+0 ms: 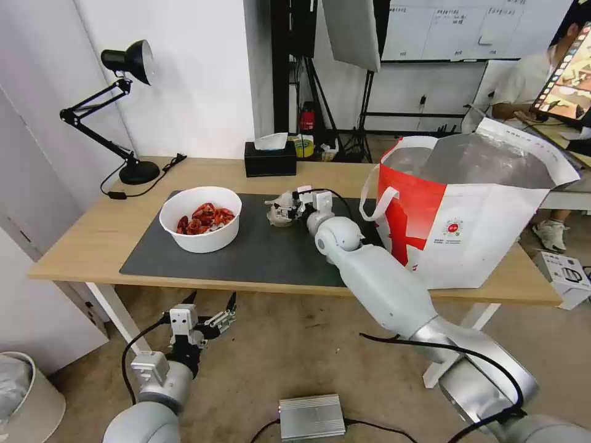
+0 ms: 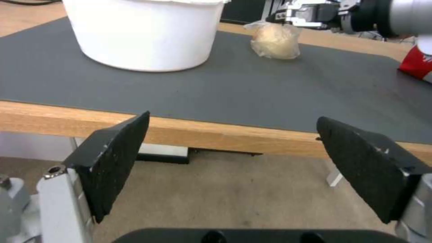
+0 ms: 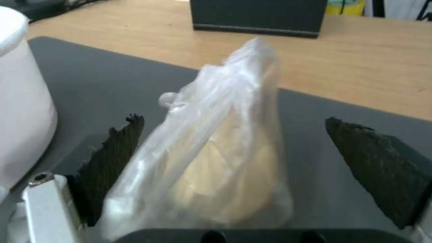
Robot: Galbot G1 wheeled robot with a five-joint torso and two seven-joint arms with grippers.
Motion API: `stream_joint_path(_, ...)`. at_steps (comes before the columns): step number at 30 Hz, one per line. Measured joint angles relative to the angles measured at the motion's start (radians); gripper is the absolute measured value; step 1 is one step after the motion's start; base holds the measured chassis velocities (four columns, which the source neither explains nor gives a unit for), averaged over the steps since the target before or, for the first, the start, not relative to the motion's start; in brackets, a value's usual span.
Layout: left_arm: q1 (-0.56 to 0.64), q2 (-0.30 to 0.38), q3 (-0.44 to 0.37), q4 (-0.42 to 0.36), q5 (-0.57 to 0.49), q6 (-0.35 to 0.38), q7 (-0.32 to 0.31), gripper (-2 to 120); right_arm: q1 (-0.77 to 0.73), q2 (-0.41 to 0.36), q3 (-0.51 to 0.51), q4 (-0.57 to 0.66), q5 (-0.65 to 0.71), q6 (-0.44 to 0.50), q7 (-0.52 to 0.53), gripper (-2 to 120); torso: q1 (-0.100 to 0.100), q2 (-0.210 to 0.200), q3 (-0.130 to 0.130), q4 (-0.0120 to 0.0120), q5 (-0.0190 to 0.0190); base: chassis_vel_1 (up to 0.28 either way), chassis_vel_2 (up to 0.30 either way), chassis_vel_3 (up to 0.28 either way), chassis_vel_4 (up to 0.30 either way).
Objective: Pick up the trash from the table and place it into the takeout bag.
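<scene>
The small knotted clear bag (image 1: 280, 210) will trail a loose flap when the robot carries it, because slack, thin plastic peaks above the pale contents.
A small knotted clear bag (image 3: 216, 162) holding something pale stands on the dark grey mat (image 1: 258, 252) of the table (image 1: 92, 237). My right gripper (image 3: 234, 119) is open around it, one finger (image 3: 112, 158) close against the plastic and the other standing clear. In the head view the right gripper (image 1: 294, 206) reaches over the mat's middle to the bag (image 1: 278, 215). The white bowl of red shells (image 1: 200, 218) stands on the mat's left part. The takeout bag (image 1: 474, 215) stands open at the table's right end. My left gripper (image 1: 212, 311) hangs open below the table's front edge.
A black tissue box (image 1: 269, 159) and a black desk lamp (image 1: 126, 117) stand at the table's back. On the floor lie a silver box (image 1: 311, 417) and cables. A cardboard box (image 1: 563, 277) sits at the right, a bin (image 1: 24, 394) at the left.
</scene>
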Motion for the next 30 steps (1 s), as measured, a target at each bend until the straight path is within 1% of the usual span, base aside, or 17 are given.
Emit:
stream_joint_path(3,0.001,-0.002,-0.001,-0.003,0.0,0.0,0.0,100,0.002,0.028,0.005,-0.022,-0.013,-0.013,0.0,100,0.0,0.0,0.0,0.0,0.0,0.0,0.0,0.0,0.0)
stream_joint_path(11,0.008,-0.002,-0.006,-0.007,0.0,-0.004,-0.001,100,0.021,0.056,0.004,-0.072,-0.026,-0.019,-0.002,100,0.0,0.0,0.0,0.0,0.0001,0.0,0.0,0.0,0.0)
stream_joint_path(18,0.005,-0.007,0.002,-0.007,0.003,-0.012,0.02,100,0.032,0.068,0.007,-0.111,-0.041,-0.023,-0.005,100,0.0,0.0,0.0,-0.0001,0.0,0.0,0.0,0.0,0.0)
stream_joint_path(30,0.001,-0.004,0.001,-0.001,0.004,-0.018,0.022,100,0.042,0.099,0.027,-0.172,-0.064,-0.02,-0.016,100,0.0,0.0,0.0,-0.0001,0.0001,0.0,0.0,0.0,0.0)
